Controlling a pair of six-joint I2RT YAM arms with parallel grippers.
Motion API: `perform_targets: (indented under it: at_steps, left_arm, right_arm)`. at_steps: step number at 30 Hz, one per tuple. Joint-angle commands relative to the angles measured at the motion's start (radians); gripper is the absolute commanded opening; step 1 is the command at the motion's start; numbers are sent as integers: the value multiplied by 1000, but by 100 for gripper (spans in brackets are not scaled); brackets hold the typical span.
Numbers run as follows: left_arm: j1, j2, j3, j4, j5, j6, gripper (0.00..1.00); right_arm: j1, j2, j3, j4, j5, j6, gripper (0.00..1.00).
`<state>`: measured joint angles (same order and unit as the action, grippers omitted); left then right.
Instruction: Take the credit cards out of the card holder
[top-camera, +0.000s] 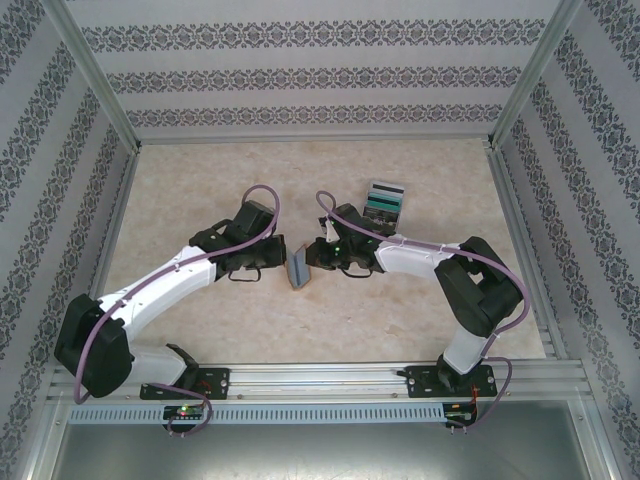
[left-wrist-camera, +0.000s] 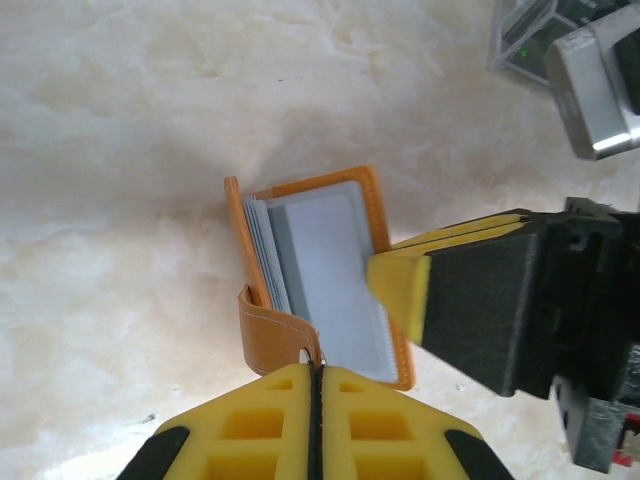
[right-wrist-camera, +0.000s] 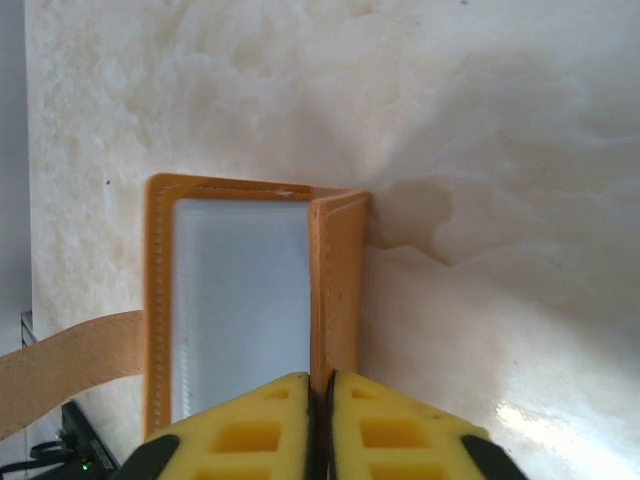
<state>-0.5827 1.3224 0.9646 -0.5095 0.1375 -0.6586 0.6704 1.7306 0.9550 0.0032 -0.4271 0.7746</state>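
Note:
The card holder (top-camera: 299, 268) is standing half closed, so next my left gripper brings down the cover with the strap (left-wrist-camera: 274, 335) and lets go of it while my right gripper keeps the other cover steady.
The orange-tan card holder (top-camera: 300, 268) stands open on edge on the table's middle, held between both grippers. My left gripper (left-wrist-camera: 316, 368) is shut on its orange strap (left-wrist-camera: 275, 330); it sits just left of the holder (top-camera: 280, 262) from above. My right gripper (right-wrist-camera: 322, 378) is shut on one cover's edge (right-wrist-camera: 338, 290), at the holder's right (top-camera: 320, 258). Its yellow fingers (left-wrist-camera: 400, 285) show against the holder's rim in the left wrist view. Grey-blue credit cards (left-wrist-camera: 325, 260) sit inside the orange-edged pockets, the front one (right-wrist-camera: 240, 300) behind a clear sleeve.
A clear box with teal and black contents (top-camera: 384, 205) stands just behind the right gripper. Patterned walls and aluminium posts (top-camera: 120, 130) close in the marbled table (top-camera: 200, 180) on three sides. Open tabletop lies to the left and far back.

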Motion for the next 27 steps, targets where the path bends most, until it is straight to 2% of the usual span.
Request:
perform_targets:
  at_steps: [1, 6, 7, 9, 11, 13, 18, 21, 27]
  left_arm:
    - [10, -28, -33, -54, -60, 35, 0]
    - [46, -27, -85, -52, -86, 58, 0]
    - [62, -24, -97, -47, -83, 64, 4]
    - [92, -19, -113, -42, -69, 68, 29]
    - [107, -25, -106, -61, -59, 59, 63]
    - [107, -49, -90, -67, -48, 48, 75]
    - [107, -115, -91, -22, 32, -30, 76]
    - [105, -132, -96, 16, 75, -74, 73]
    - [101, -120, -81, 5, 74, -65, 72]
  right_arm:
    - [4, -23, -10, -26, 24, -26, 0]
    - [-4, -45, -50, -13, 43, -10, 0]
    - [-5, -50, -60, -5, 50, -1, 0]
    - [-4, -58, -77, 10, 63, 23, 0]
    - [-2, -61, -93, 33, 72, 50, 0]
    - [2, -64, -109, 56, 85, 71, 0]
    - [10, -70, -129, 79, 116, 98, 0]
    - [15, -75, -124, 79, 121, 100, 0]
    - [24, -101, -95, 54, 131, 91, 0]
